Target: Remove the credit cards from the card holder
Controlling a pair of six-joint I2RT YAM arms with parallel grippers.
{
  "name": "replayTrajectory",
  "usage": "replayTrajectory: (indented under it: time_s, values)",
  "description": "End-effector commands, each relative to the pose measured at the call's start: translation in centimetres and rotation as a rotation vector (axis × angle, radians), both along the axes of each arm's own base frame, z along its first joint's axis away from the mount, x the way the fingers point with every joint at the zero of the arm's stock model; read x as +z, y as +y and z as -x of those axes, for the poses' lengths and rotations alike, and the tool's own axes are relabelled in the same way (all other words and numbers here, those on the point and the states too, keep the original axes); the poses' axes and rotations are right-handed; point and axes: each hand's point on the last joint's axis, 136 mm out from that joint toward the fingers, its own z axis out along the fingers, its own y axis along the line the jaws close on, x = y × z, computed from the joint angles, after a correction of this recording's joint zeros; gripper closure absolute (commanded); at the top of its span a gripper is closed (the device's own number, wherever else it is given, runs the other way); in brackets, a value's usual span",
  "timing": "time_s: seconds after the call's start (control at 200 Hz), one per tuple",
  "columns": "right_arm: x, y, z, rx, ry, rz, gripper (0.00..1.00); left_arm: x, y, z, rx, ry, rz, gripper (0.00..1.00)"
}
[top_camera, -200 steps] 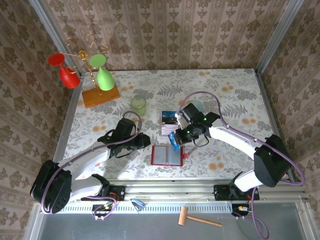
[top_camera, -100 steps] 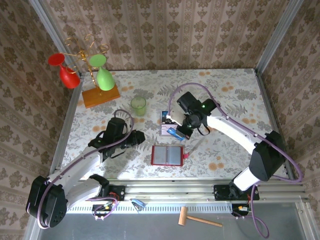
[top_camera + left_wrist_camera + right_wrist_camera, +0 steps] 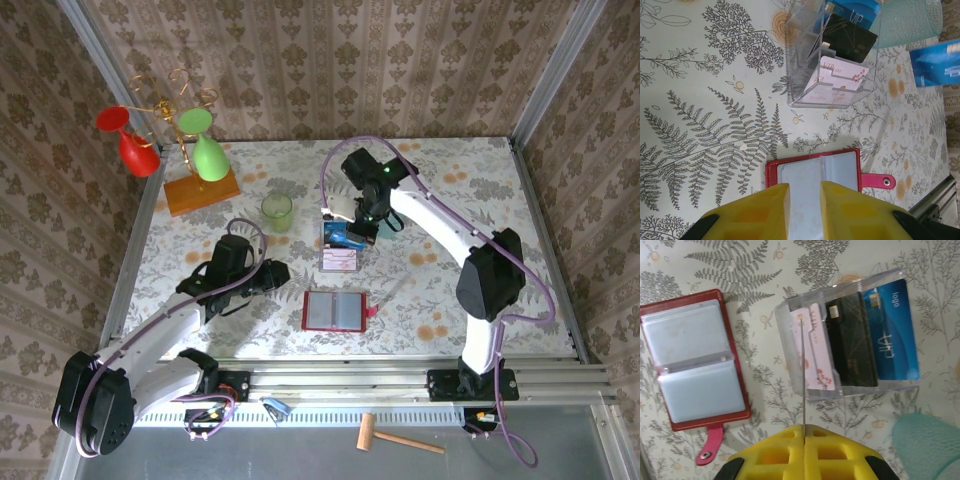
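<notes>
My right gripper should keep carrying the dark blue card (image 3: 803, 375) toward the blue card's slot (image 3: 892, 335) until it stands inside, because the card lines up with the stand's slots.
The red card holder (image 3: 335, 311) lies open and flat near the table's front; its greyish pockets (image 3: 690, 360) show no card inside. My right gripper (image 3: 803, 429) is shut on a dark blue card (image 3: 937, 62), seen edge-on (image 3: 803, 370) above the front left slot of a clear plastic stand (image 3: 340, 248). That stand holds a pale pink-white card (image 3: 819, 347), a black card (image 3: 852, 340) and a blue card (image 3: 890, 332). My left gripper (image 3: 805, 192) is partly open, hovering just behind and left of the card holder with nothing between its fingers.
A green cup (image 3: 277, 211) stands left of the stand and a teal cup (image 3: 930, 445) to the right of it. An orange wooden base (image 3: 203, 190) with a rack carrying red and green glasses sits at the back left. A small mallet (image 3: 395, 436) lies below the rail.
My right gripper carried the blue card from beside the card holder back to above the clear stand. The left arm drew back a little to the left.
</notes>
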Motion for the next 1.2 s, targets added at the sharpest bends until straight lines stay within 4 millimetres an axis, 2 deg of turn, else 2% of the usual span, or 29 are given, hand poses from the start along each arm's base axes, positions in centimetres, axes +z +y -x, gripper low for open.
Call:
replayTrajectory:
  time_s: [0.0, 0.385, 0.64, 1.03, 1.195]
  values:
    - [-0.3, -0.8, -0.3, 0.050, 0.042, 0.040, 1.00, -0.1, 0.4, -0.3, 0.027, -0.001, 0.000, 0.77]
    - [-1.1, -0.4, -4.2, 0.081, 0.069, 0.057, 1.00, -0.2, 1.3, 0.2, 0.077, 0.016, -0.001, 0.77]
    - [-2.1, 0.5, -6.1, 0.096, 0.078, 0.053, 1.00, -0.3, 1.5, 0.2, 0.099, 0.027, 0.007, 0.77]
    - [-4.0, 0.8, -7.6, 0.112, 0.077, 0.069, 1.00, -0.6, 1.6, 0.2, 0.115, 0.043, 0.003, 0.78]
    - [-5.0, 0.9, -7.5, 0.121, 0.097, 0.076, 1.00, -0.9, 1.7, 0.2, 0.123, 0.048, -0.001, 0.78]
